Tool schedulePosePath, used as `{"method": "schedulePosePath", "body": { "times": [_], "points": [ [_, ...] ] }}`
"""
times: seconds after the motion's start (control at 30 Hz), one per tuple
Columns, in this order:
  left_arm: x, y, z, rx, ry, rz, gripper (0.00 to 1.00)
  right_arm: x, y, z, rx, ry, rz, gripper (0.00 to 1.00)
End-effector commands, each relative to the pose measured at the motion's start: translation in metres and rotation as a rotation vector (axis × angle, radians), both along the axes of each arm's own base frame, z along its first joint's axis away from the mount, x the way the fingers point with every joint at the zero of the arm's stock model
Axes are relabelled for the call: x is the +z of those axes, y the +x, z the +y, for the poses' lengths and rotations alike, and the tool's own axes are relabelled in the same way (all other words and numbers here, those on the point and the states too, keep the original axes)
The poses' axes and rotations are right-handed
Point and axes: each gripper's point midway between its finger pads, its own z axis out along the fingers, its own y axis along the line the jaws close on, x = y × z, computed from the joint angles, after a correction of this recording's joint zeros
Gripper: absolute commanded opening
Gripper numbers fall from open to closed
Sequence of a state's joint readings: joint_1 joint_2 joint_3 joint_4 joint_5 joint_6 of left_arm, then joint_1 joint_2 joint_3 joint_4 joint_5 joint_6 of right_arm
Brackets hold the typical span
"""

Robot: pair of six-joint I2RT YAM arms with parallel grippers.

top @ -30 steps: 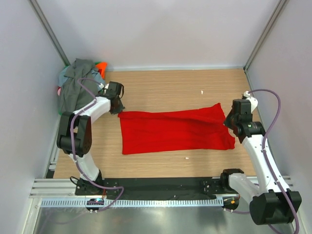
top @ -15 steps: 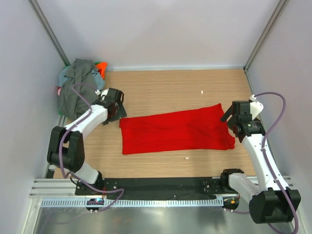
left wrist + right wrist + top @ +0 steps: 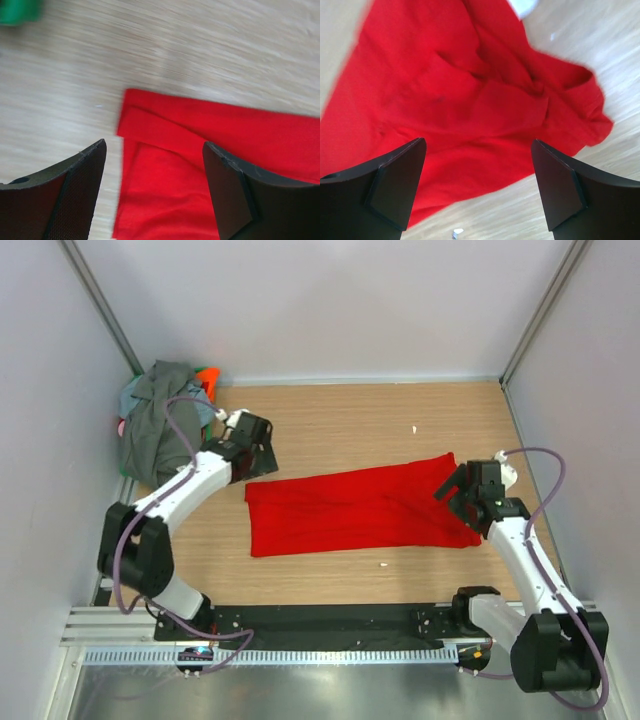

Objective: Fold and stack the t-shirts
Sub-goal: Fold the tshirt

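Note:
The red t-shirt (image 3: 345,508) reaches crosswise from my left gripper to my right gripper, so I should turn it until one of its ends faces the table's near edge (image 3: 318,602) before I fold it.
A bright red t-shirt (image 3: 360,508) lies flat on the wooden table as a long folded band. Its left end has a folded-over edge (image 3: 165,132), and its right end is rumpled (image 3: 560,100). My left gripper (image 3: 258,452) hovers open just above the shirt's left far corner, with nothing between its fingers (image 3: 154,150). Over the shirt's right end my right gripper (image 3: 450,488) is open too and holds nothing (image 3: 478,145). The other t-shirts sit heaped in the back left corner: dark grey (image 3: 150,425) on top, with orange (image 3: 208,375) and light blue (image 3: 133,395) showing.
Grey walls and metal posts enclose the table on three sides. Small white scraps lie on the wood (image 3: 414,428), (image 3: 381,563). A green bit of cloth (image 3: 17,11) shows at the left wrist view's top left corner. The arm bases stand on the rail (image 3: 330,620) at the near edge.
Both grippers were shut on the red shirt's ends and have opened, letting it go. The left gripper moved right, and the right gripper moved left over the shirt's end.

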State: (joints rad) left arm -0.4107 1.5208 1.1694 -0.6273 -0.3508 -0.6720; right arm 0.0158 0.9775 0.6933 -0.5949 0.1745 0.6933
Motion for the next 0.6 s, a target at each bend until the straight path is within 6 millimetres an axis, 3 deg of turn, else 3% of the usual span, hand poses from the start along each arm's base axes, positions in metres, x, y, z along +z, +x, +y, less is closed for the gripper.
{"method": "schedulePosePath", "body": {
  "times": [0.0,0.03,0.17,0.3,0.37,0.4,0.47,0.5,0.53,0.57],
  "points": [
    [-0.023,0.011,-0.044,-0.119,-0.009,0.034,0.78,-0.022,0.005,0.023,0.038,0.126,0.013,0.92],
    [-0.039,0.013,-0.050,-0.127,-0.006,0.064,0.77,-0.031,0.007,0.025,0.047,0.132,0.034,0.92],
    [-0.072,0.013,-0.067,-0.144,-0.012,0.132,0.73,-0.050,0.014,0.027,0.071,0.135,0.103,0.93],
    [-0.099,-0.003,-0.083,-0.173,0.013,0.194,0.72,-0.066,0.027,0.027,0.077,0.129,0.157,0.95],
    [-0.112,-0.021,-0.085,-0.176,0.031,0.232,0.71,-0.066,0.044,0.027,0.082,0.127,0.151,0.96],
    [-0.115,-0.028,-0.085,-0.180,0.037,0.240,0.71,-0.078,0.052,0.027,0.083,0.124,0.179,0.96],
    [-0.131,-0.052,-0.083,-0.183,0.052,0.284,0.71,-0.070,0.083,0.027,0.104,0.107,0.161,0.96],
    [-0.133,-0.060,-0.083,-0.185,0.052,0.293,0.71,-0.092,0.088,0.030,0.113,0.113,0.236,0.96],
    [-0.136,-0.070,-0.082,-0.188,0.056,0.309,0.71,-0.095,0.100,0.031,0.123,0.113,0.244,0.96],
    [-0.145,-0.093,-0.082,-0.188,0.055,0.348,0.70,-0.082,0.133,0.045,0.171,0.135,0.200,0.96]
  ]
}}
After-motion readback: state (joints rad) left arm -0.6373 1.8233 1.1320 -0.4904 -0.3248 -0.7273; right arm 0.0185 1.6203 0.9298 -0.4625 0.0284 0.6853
